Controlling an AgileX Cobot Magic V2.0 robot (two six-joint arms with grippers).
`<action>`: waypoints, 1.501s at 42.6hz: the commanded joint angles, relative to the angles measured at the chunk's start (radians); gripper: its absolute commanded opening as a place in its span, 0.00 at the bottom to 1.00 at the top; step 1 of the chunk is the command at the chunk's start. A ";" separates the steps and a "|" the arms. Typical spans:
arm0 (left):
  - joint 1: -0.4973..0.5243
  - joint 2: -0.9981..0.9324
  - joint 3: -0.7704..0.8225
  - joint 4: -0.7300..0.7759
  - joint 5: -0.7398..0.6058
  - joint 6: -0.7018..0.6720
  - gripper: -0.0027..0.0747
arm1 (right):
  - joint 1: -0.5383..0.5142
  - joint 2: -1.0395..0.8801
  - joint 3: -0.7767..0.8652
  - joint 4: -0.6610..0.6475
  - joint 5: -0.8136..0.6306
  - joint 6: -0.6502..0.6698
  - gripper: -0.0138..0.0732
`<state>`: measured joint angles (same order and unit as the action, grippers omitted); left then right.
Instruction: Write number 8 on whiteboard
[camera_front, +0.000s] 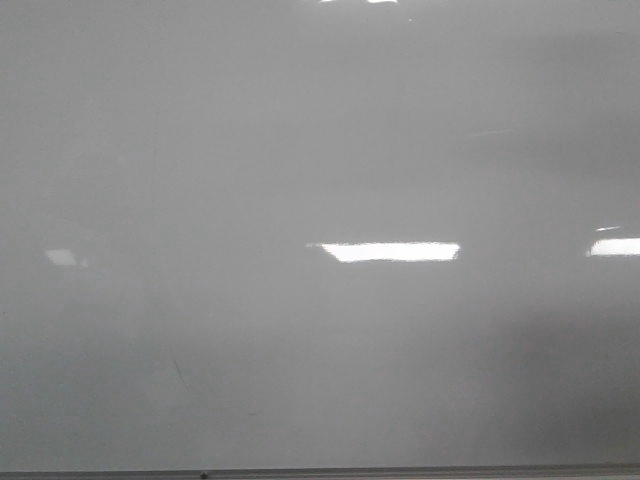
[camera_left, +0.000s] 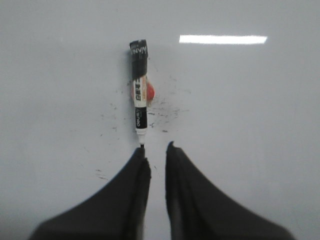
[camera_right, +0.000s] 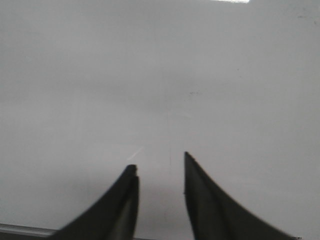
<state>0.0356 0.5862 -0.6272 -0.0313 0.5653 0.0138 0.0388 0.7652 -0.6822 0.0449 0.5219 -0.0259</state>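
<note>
The marker's tip (camera_left: 142, 139) is facing my left gripper, so that gripper should take hold of the marker's tip end and hand its black end (camera_left: 139, 56) to my right gripper before writing.
The whiteboard (camera_front: 320, 150) fills the front view, glossy pale grey with glare patches; no number 8 shows on it in any view. In the left wrist view a black-and-white marker (camera_left: 139, 90) rests on the whiteboard (camera_left: 240, 125), uncapped tip toward my fingers, with a small red round thing (camera_left: 150, 91) beside it. My left gripper (camera_left: 156, 147) is open with a narrow gap and empty, and the marker's tip sits just off its one fingertip. My right gripper (camera_right: 159, 161) is open and empty over bare whiteboard (camera_right: 160, 75). Neither gripper shows in the front view.
A thin metal edge (camera_front: 320, 472) runs along the board's bottom; it also shows in the right wrist view (camera_right: 25, 230). Small black specks and smudges (camera_left: 165, 115) lie scattered round the marker. A faint short stroke (camera_front: 180, 375) marks the board's lower left.
</note>
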 joint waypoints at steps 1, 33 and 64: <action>-0.006 0.050 -0.029 0.012 -0.044 0.000 0.53 | -0.001 0.005 -0.026 -0.015 -0.056 -0.008 0.72; 0.060 0.575 -0.200 0.003 -0.183 -0.030 0.64 | -0.001 0.008 -0.026 -0.015 -0.053 -0.008 0.82; 0.060 0.818 -0.200 -0.002 -0.452 -0.030 0.60 | -0.001 0.008 -0.026 -0.015 -0.048 -0.008 0.82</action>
<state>0.0993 1.4260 -0.7958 -0.0256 0.2038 -0.0072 0.0388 0.7727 -0.6822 0.0412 0.5351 -0.0259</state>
